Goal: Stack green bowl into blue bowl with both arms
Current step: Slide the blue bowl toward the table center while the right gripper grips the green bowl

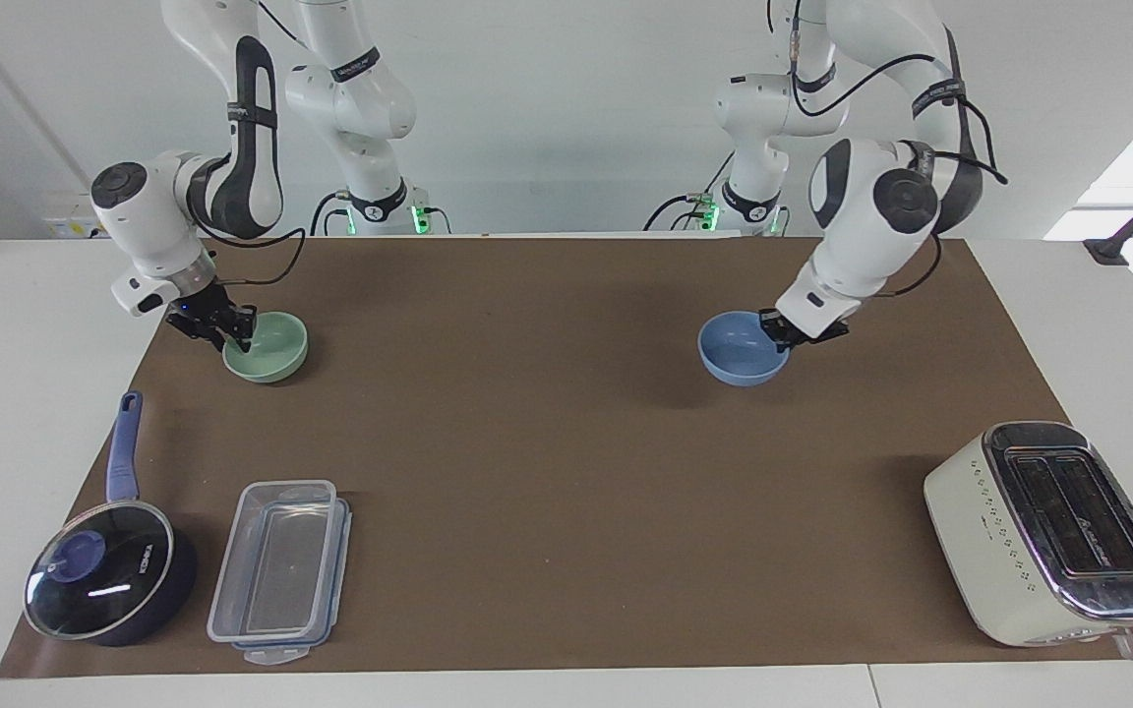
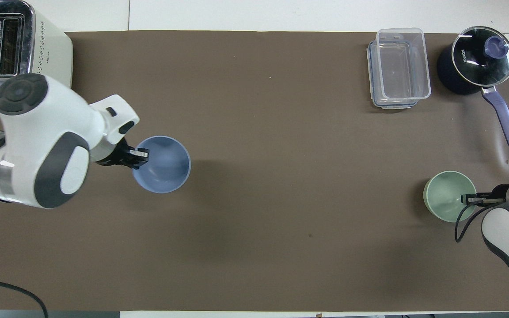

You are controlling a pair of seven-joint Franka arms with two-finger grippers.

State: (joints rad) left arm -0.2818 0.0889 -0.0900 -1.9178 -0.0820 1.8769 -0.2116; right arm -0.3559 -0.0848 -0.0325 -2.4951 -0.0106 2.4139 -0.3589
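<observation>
The blue bowl (image 2: 165,165) hangs far from the green bowl, so my left gripper should first put the blue bowl down at the mat's middle (image 2: 255,188) and move away.
The blue bowl (image 1: 739,354) (image 2: 164,165) hangs a little above the brown mat, toward the left arm's end of the table. My left gripper (image 1: 783,337) (image 2: 139,154) is shut on its rim, on the side nearest the left arm. The green bowl (image 1: 271,349) (image 2: 446,196) sits on the mat at the right arm's end. My right gripper (image 1: 237,334) (image 2: 469,199) is down at its rim, with its fingers still closing on the edge nearest the mat's end.
A cream toaster (image 1: 1048,531) (image 2: 16,44) stands farther from the robots at the left arm's end. A clear lidded container (image 1: 281,570) (image 2: 398,68) and a dark blue saucepan with a glass lid (image 1: 104,580) (image 2: 480,59) stand at the right arm's end.
</observation>
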